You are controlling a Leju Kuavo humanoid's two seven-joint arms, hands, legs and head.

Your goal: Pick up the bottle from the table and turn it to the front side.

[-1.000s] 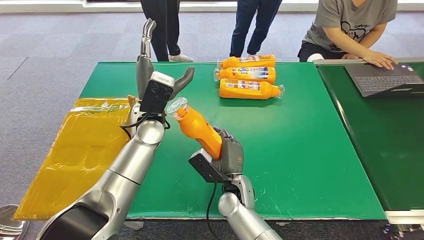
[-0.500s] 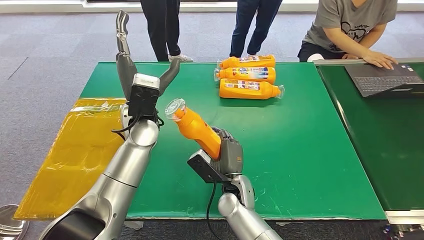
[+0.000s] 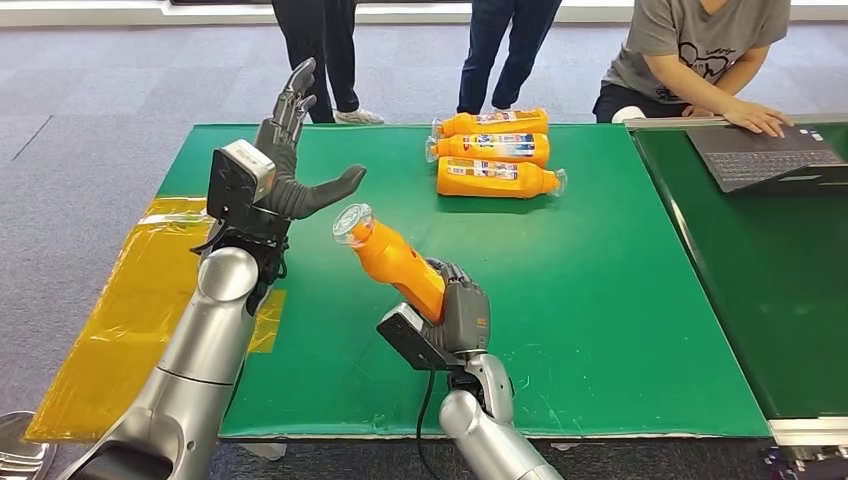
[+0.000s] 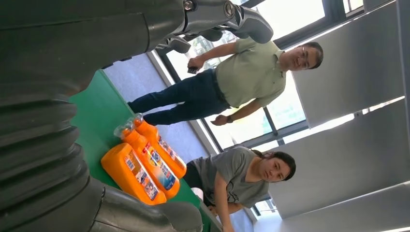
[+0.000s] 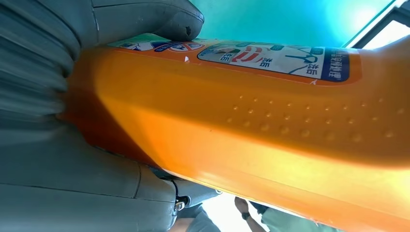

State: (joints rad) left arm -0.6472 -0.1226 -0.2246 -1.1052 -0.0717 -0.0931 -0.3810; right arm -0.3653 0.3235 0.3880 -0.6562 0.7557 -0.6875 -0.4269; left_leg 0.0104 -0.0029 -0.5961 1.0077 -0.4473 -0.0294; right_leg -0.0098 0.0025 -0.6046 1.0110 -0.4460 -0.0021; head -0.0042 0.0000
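Note:
An orange tip [image 3: 359, 231] can be seen through the clear cap [image 3: 352, 223], so I should expect a pouring spout inside the cap when I turn the bottle.
My right hand [image 3: 455, 305] grips an orange bottle [image 3: 395, 262] by its lower body above the green table [image 3: 600, 260]. The bottle tilts up and to the left, its clear cap [image 3: 352, 222] uppermost. In the right wrist view the orange bottle [image 5: 270, 130] lies across the palm with its label [image 5: 270, 55] on one side and the thumb [image 5: 159, 19] pressed on it. My left hand [image 3: 290, 165] is raised to the left of the cap, fingers spread, holding nothing and not touching the bottle. The left wrist view shows the thick grey thumb [image 4: 145, 215] and dark fingers [image 4: 227, 14] apart.
Three more orange bottles [image 3: 495, 150] lie side by side at the table's far edge; the same three bottles [image 4: 145, 166] show in the left wrist view. A yellow sheet [image 3: 130, 320] lies on the table's left side. A person types on a laptop [image 3: 765, 155] at the right; two people stand behind.
My left hand has swung away from the bottle's cap to the left and turned, its fingers still spread. The bottle stays tilted in my right hand, nearly unmoved.

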